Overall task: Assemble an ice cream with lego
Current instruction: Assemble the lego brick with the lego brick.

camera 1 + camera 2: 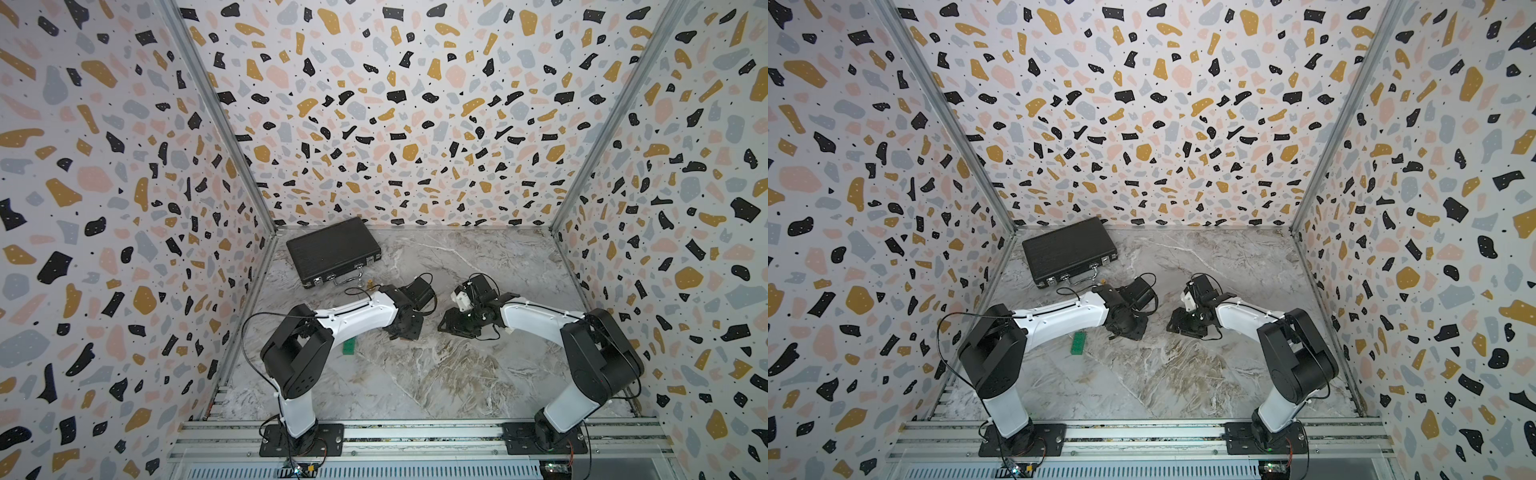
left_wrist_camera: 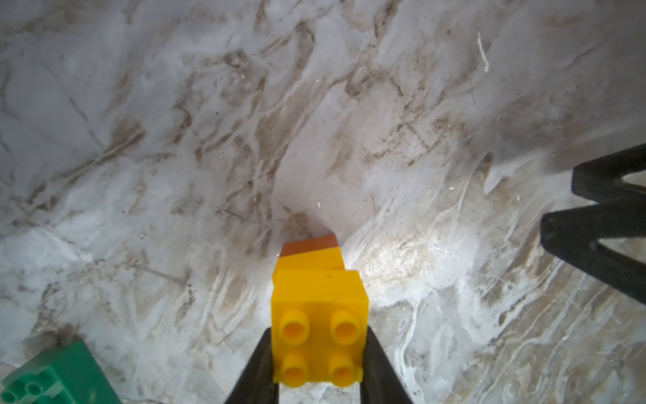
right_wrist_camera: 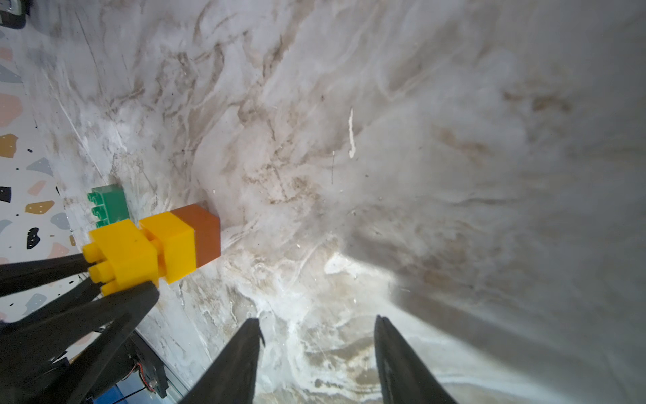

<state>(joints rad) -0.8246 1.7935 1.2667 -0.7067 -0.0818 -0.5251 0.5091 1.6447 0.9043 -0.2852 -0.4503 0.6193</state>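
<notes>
The top yellow brick point(image 2: 319, 289) sits out of line on the yellow brick below, so next the left gripper opens, backs away and pushes on its side point(image 3: 138, 261) until it sits square.
My left gripper point(image 2: 318, 332) is shut on a yellow lego brick point(image 2: 320, 314), its studs facing the wrist camera. That brick heads a short ice cream stack point(image 3: 167, 245): a second yellow brick point(image 3: 173, 246), then an orange-brown brick point(image 3: 208, 232) at the far end, low over the marble. The two yellow bricks sit slightly out of line. A long green brick point(image 1: 349, 345) lies loose on the table beside the left arm, showing in both top views point(image 1: 1078, 343). My right gripper point(image 3: 318, 320) is open and empty, a short way to the right of the stack.
A shut black case point(image 1: 332, 249) lies at the back left, with a small gold figurine point(image 1: 369, 284) just in front of it. Patterned walls close in three sides. Both arm bases stand on the metal rail point(image 1: 415, 432) at the front.
</notes>
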